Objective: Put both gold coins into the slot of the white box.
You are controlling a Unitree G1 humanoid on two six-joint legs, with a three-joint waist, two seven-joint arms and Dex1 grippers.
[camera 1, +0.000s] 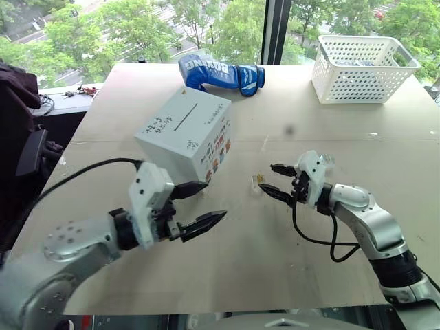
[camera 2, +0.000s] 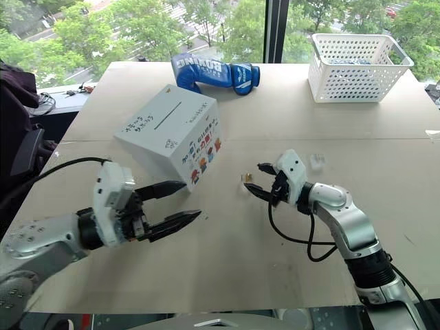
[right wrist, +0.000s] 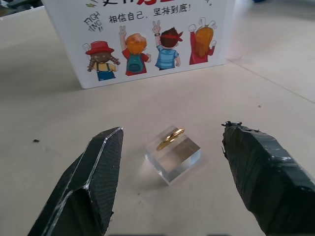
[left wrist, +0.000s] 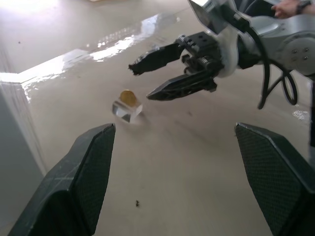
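My left gripper should keep going toward the coin (left wrist: 128, 98) until its open fingers straddle it, then close, as the gold coin's rim (camera 1: 260, 177) stands free above the clear block.
The white box (camera 1: 184, 136) sits tilted on the table, left of centre, with its slot (camera 1: 185, 118) on the upward face and cartoon pictures on the side towards me. To its right a gold coin (right wrist: 171, 138) stands on edge in the top of a small clear block (right wrist: 173, 158); the same coin (camera 1: 257, 180) sits just ahead of my right gripper (camera 1: 268, 177). That gripper is open, its fingertips just short of the block. In front of the box, my left gripper (camera 1: 215, 199) is open, holds nothing and points at the coin (left wrist: 128, 97).
A blue boxing glove (camera 1: 223, 74) lies at the back, and a white perforated basket (camera 1: 361, 67) stands at the back right. Another small clear block (camera 2: 316, 161) rests behind my right gripper. A dark chair (camera 1: 17, 103) is off the table's left edge.
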